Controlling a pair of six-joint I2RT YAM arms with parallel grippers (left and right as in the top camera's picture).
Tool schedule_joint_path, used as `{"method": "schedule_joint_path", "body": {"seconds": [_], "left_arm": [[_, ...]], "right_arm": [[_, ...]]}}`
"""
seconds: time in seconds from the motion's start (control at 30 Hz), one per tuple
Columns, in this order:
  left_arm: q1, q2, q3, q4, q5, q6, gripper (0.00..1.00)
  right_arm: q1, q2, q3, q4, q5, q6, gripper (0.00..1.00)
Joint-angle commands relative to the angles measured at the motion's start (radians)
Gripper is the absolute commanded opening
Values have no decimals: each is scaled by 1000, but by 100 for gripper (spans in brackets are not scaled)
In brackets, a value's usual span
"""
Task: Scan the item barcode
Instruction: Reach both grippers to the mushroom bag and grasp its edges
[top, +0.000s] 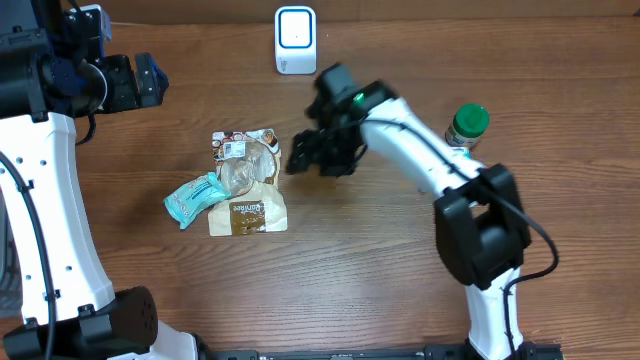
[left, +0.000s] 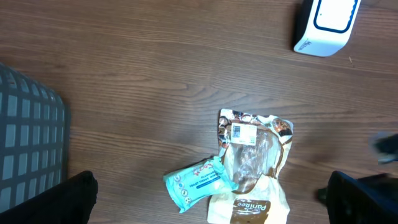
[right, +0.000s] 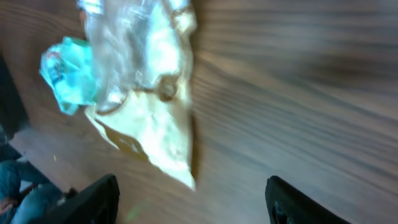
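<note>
The mushroom bag's edge lies flat beside my right gripper, so my left gripper should hold the bag still below its barcode label for the grasp.
A clear and brown mushroom bag lies flat on the table, a white barcode label near its top edge. A teal tissue pack rests against its left side. The white scanner stands at the back centre. My right gripper hovers just right of the bag, open, with nothing between its fingers; the bag's corner lies ahead of it. High over the far left corner, my left gripper is open and holds nothing. In its wrist view the bag and tissue pack sit far below.
A green-lidded jar stands to the right, close behind my right arm. A grey mesh basket shows at the left edge of the left wrist view. The scanner appears at that view's top right.
</note>
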Motion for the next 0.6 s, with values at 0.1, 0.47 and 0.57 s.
{"method": "schedule_joint_path", "body": {"seconds": [0.1, 0.47, 0.57], "left_arm": [[-2, -4, 14, 1, 8, 22, 100], [-2, -4, 14, 53, 169, -138, 100], [-4, -2, 12, 52, 253, -136, 100]], "right_arm": [[43, -20, -83, 135, 91, 143, 74], [37, -20, -87, 183, 93, 143, 80], [35, -20, -87, 182, 98, 143, 80]]}}
